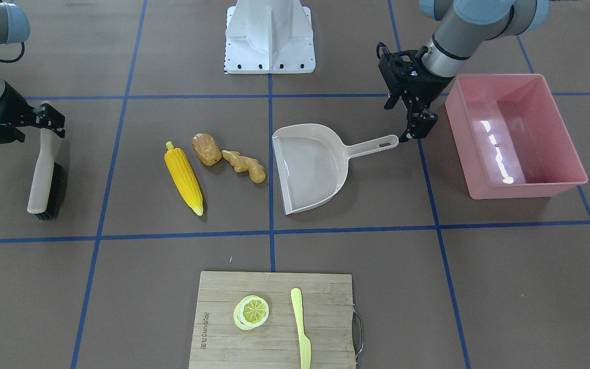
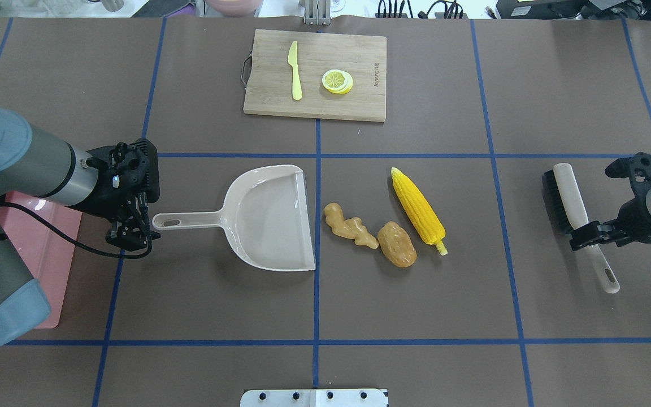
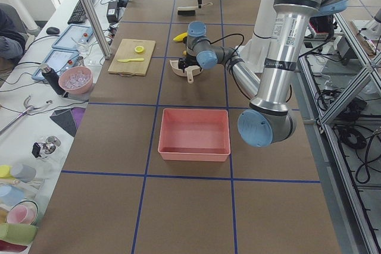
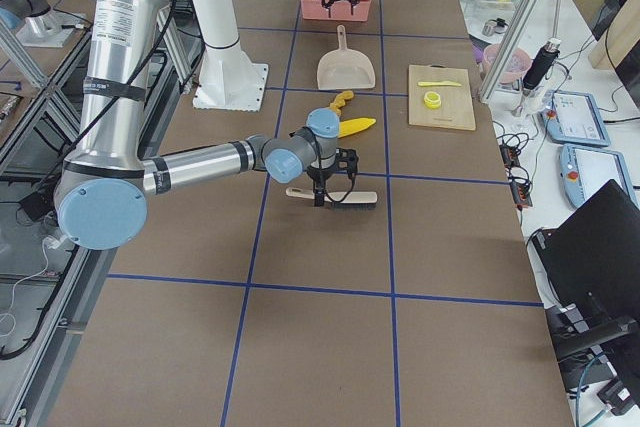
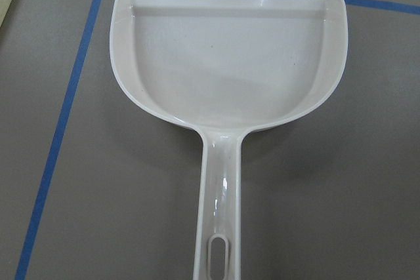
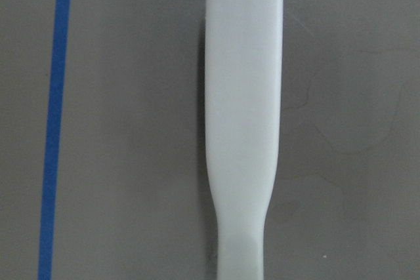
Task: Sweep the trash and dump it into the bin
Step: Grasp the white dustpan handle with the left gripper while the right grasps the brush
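I expect the potato lump to slide into the dustpan when I sweep with the brush, because the dustpan's opening faces the lump and the other pieces.
The trash lies in a row mid-table: a yellow corn cob, a tan-brown potato lump and a knobbly ginger root. An empty beige dustpan faces them with its mouth. Above the end of its handle hovers my left gripper, open and holding nothing. The pink bin stands empty beyond it, partly under my left arm in the overhead view. My right gripper is open, straddling the handle of a brush.
A wooden cutting board with lemon slices and a pale yellow knife sits at the table's far edge from the robot. The white robot base stands at the robot-side edge.
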{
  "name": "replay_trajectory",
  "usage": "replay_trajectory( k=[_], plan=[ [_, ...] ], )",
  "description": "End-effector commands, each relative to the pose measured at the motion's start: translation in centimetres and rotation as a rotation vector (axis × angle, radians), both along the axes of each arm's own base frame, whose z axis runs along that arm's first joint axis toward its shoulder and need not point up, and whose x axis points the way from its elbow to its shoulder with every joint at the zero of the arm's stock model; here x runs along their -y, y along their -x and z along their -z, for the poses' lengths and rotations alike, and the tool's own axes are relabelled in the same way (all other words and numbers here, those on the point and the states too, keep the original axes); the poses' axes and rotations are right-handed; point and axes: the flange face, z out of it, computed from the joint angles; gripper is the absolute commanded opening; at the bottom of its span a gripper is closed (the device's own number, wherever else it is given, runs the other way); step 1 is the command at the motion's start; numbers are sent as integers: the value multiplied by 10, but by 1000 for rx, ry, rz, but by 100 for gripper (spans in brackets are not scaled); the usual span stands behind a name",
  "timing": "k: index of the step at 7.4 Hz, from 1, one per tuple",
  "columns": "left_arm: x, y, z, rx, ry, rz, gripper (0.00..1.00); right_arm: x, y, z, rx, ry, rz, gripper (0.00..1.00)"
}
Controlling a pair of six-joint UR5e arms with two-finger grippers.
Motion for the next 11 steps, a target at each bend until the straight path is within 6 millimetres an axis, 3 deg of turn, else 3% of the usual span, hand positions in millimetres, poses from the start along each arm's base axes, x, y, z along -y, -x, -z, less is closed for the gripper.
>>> replay_trajectory(
  k=[1, 3, 4, 5, 8, 9, 10, 11],
  plan=[
    [25, -29, -6, 4, 0, 2, 98, -9, 5, -2, -2, 37, -10, 95],
    [27, -35, -14, 7, 0, -1, 98, -12, 7, 0, 10, 42, -19, 63],
    [32, -40, -22, 6, -1, 1, 98, -13, 8, 0, 10, 42, -17, 53],
    [33, -44, -30, 6, 5, 2, 98, -13, 9, -1, 8, 44, -14, 53],
    [22, -52, -27, -14, -14, -25, 98, -18, 5, -6, 3, 55, -12, 33],
    [16, -58, -28, -12, -12, -39, 98, -20, 3, -10, -3, 59, -10, 13],
    [12, -61, -28, -10, -12, -47, 98, -21, 2, -10, -4, 59, -9, 0],
    [13, -62, -30, -5, -11, -44, 98, -22, 1, -1, 11, 49, -6, 0]
  ],
)
